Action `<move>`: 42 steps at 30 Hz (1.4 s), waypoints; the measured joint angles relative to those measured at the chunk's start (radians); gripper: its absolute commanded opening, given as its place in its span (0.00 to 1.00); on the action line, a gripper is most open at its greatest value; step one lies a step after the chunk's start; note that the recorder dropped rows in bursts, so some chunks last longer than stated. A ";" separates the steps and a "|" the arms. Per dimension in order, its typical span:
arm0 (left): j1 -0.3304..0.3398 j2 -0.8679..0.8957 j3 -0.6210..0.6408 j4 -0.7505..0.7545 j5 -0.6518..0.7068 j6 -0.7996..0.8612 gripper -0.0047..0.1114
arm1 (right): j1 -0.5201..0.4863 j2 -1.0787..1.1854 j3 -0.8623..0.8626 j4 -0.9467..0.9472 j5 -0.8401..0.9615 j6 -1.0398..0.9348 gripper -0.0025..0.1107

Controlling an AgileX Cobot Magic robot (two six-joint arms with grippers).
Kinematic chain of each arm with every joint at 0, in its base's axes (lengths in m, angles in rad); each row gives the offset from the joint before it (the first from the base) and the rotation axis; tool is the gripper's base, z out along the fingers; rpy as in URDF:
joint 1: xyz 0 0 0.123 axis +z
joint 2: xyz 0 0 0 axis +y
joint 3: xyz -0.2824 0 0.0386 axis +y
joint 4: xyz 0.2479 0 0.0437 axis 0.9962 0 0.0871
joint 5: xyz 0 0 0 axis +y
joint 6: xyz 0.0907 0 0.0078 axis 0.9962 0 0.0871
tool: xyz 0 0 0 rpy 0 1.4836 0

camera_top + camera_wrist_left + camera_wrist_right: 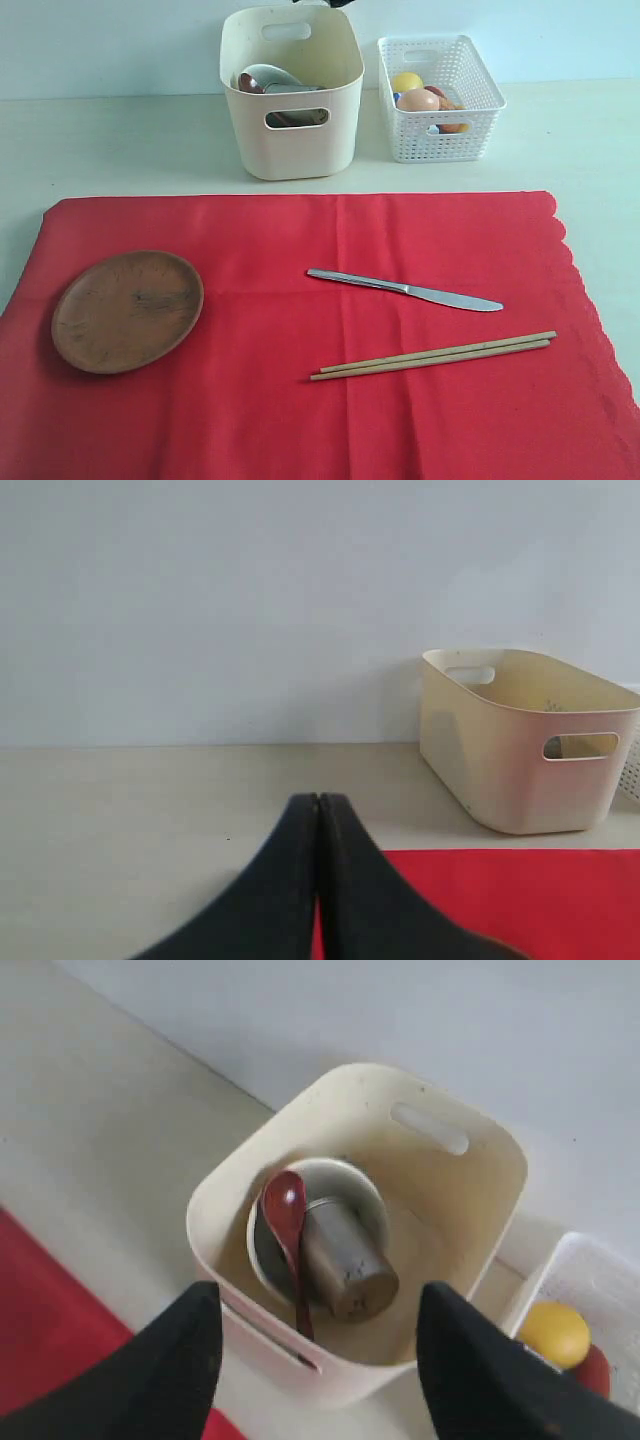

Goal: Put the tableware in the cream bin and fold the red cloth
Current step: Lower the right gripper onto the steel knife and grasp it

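I expect the chopsticks (pixel 435 356) to come up together as a pair when I lift with my right gripper, because they lie close side (pixel 500 346) by side.
The red cloth (pixel 300 400) lies spread flat over the near table. On it rest a round wooden plate (pixel 128 310) at the left, a silver knife (pixel 405 290) in the middle and a pair of chopsticks (pixel 432 355) nearer the front. Behind the cloth stands the cream bin (pixel 290 130). My right gripper (pixel 320 1295) hangs open and empty above the bin (pixel 460 1130), which holds the white bowl (pixel 360 1185), the wooden spoon (pixel 285 1210) and the steel cup (pixel 345 1260) on its side. My left gripper (pixel 318 800) is shut and empty, raised well above the table, out of the fixed camera's view.
A white lattice basket (pixel 440 95) with a lemon (pixel 405 80), an egg (pixel 418 100) and other food stands right of the bin. Bare beige table surrounds the cloth, and a pale wall runs behind. The cloth's right edge is scalloped.
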 measured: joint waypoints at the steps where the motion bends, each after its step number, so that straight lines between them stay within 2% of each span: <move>1: 0.000 0.000 0.000 0.000 0.000 0.000 0.06 | 0.000 -0.014 0.000 -0.019 0.050 0.000 0.52; 9: 0.000 0.000 0.000 0.000 0.000 0.000 0.06 | 0.000 -0.040 0.000 -0.100 0.472 0.000 0.52; 12: 0.000 0.000 0.000 0.000 0.000 0.000 0.06 | 0.000 -0.040 0.036 -0.097 0.536 0.000 0.52; 25: 0.000 0.000 0.000 0.000 0.000 0.000 0.06 | 0.000 0.024 0.300 0.040 0.417 -0.098 0.52; 42: 0.000 0.000 0.000 0.000 0.000 0.000 0.06 | 0.000 0.243 0.310 -0.044 0.314 -0.128 0.52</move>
